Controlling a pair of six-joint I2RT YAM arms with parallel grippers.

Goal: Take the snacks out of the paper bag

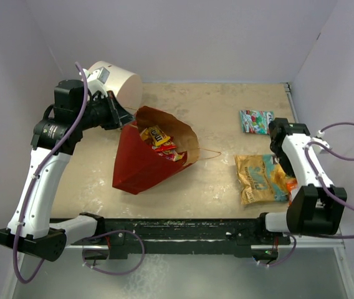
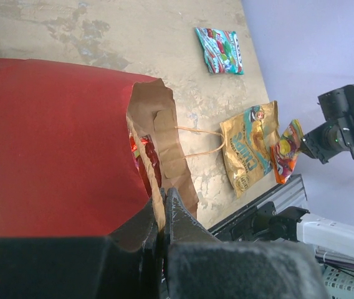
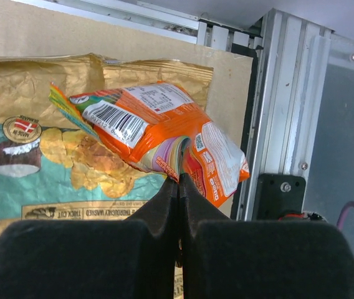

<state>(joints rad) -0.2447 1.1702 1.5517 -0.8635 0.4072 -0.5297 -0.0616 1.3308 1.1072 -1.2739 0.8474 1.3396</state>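
The orange packet (image 1: 291, 186) is over the large tan packet (image 1: 255, 180) and clear of the paper bag, so my right gripper carries on lowering it there and lets go.
The red paper bag (image 1: 138, 167) lies tilted on the table with its brown mouth facing up and right; several snacks (image 1: 160, 143) show inside. My left gripper (image 1: 123, 118) is shut on the bag's rim, with the paper edge pinched between the jaws in the left wrist view (image 2: 163, 198). My right gripper (image 3: 180, 179) is shut on the edge of an orange packet (image 3: 158, 128), held just over a large tan packet (image 3: 33, 156) at the right (image 1: 261, 177). A teal-green packet (image 1: 255, 121) lies flat behind it.
A white cylinder drum (image 1: 119, 84) lies behind the left gripper at the back left. The bag's string handle (image 1: 209, 154) trails to the right. A metal rail (image 3: 289, 93) runs along the table's near edge beside the orange packet. Walls close the back and sides.
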